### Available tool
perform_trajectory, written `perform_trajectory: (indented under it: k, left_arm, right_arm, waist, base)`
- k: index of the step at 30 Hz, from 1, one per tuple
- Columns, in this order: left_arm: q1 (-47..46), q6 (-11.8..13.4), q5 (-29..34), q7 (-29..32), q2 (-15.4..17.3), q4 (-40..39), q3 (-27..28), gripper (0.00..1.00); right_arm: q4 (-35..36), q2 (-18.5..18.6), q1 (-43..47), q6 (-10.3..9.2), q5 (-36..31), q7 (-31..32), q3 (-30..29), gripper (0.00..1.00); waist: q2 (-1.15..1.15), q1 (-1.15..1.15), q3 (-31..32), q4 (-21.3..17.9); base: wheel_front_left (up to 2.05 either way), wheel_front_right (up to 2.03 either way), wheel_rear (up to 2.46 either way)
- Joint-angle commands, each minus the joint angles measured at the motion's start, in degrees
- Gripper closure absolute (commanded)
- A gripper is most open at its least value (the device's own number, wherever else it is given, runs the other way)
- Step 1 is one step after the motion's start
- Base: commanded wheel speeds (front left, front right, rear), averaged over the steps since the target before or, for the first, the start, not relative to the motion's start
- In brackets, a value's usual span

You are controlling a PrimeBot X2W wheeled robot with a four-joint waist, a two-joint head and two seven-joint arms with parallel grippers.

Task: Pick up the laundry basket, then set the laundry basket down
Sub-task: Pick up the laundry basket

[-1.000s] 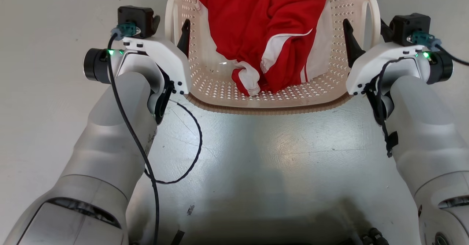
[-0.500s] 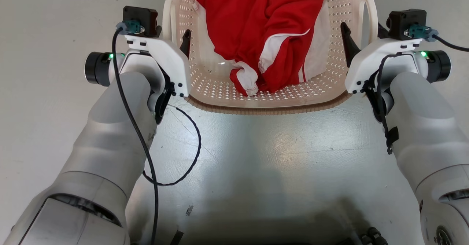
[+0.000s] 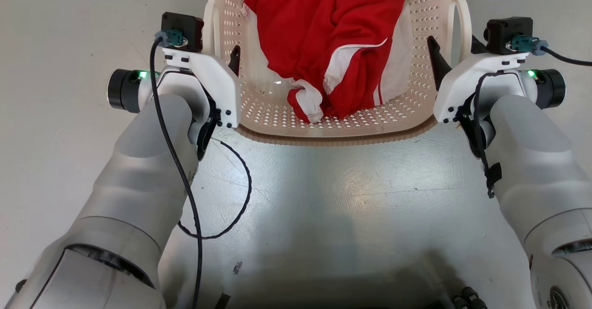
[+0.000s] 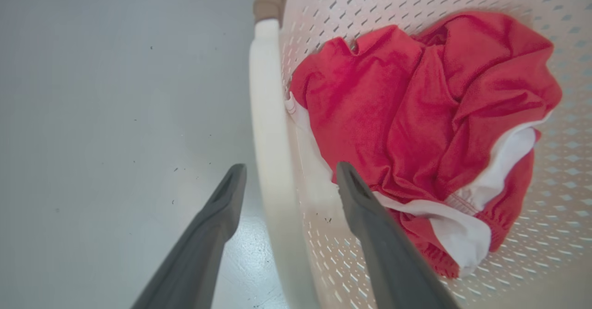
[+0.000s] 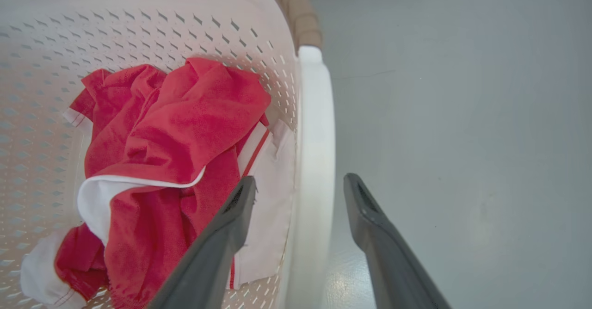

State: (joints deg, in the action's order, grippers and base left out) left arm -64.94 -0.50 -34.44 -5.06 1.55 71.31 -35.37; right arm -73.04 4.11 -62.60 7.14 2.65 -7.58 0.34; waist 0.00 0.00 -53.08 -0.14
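The garment [image 3: 330, 48] is slumped far down below the brown woven rim [image 3: 338, 140], so I expect it to come along and stay in its folds when the robot lifts the basket.
The cream perforated laundry basket [image 3: 277, 112] with its brown woven rim stands on the floor ahead, holding a red and white garment [image 3: 323, 36]. My left gripper [image 3: 216, 40] is open astride the basket's left white loop handle [image 4: 270, 114], one finger outside and one inside the wall. In the left wrist view the left gripper [image 4: 291, 168] leaves gaps on both sides of the handle. My right gripper [image 3: 455, 40] is open astride the right handle [image 5: 314, 114]. The right wrist view shows the right gripper [image 5: 300, 179] with its inner finger over the garment [image 5: 185, 128].
Glossy pale grey floor [image 3: 347, 193] lies between my forearms and around the basket. A black cable [image 3: 240, 198] loops from my left arm over the floor. My dark base [image 3: 467, 297] shows at the bottom edge.
Both wrists have edged slightly inward towards the basket's sides. The basket has drifted a little left in the head view. Both grippers stay open.
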Motion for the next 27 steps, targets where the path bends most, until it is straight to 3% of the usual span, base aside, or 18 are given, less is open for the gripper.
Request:
perform_trajectory:
  k: [1, 2, 3, 17, 27]
  left_arm:
    - [0.0, 0.6, 0.1, -0.5, 1.3, -0.1, 0.2, 0.00]
    - [-0.1, 0.8, 0.1, -0.8, 1.3, 0.0, 0.1, 0.70]
    - [-0.2, 0.9, 0.4, -0.7, 1.3, 0.1, -0.5, 1.00]
    - [1.5, 1.6, -1.2, 1.6, 1.3, 0.2, -4.0, 1.00]
    - [4.3, 1.5, -3.1, 4.2, 1.3, 1.2, -5.2, 1.00]
  right_arm:
    - [0.2, -1.2, 0.7, 0.35, 0.3, -0.1, 1.0, 0.04]
    - [0.2, -1.2, 0.6, 0.35, 0.5, -0.5, 1.2, 0.96]
    - [0.1, -1.2, 0.7, 0.35, 0.9, 0.0, 1.8, 1.00]
    - [-0.5, -1.2, 2.9, 0.35, 4.4, 2.5, 6.7, 1.00]
    - [-0.6, -1.2, 5.5, 0.35, 8.9, 6.7, 11.2, 1.00]
  waist:
    - [0.00, 0.00, 0.1, -0.1]
    - [0.00, 0.00, 0.1, -0.2]
    - [0.00, 0.00, 0.2, -0.1]
    - [0.00, 0.00, 2.8, -0.1]
    - [0.00, 0.00, 9.3, 0.0]
  base:
    - [0.00, 0.00, 0.00]
    - [0.00, 0.00, 0.00]
    - [0.00, 0.00, 0.00]
    - [0.00, 0.00, 0.00]
    - [0.00, 0.00, 0.00]
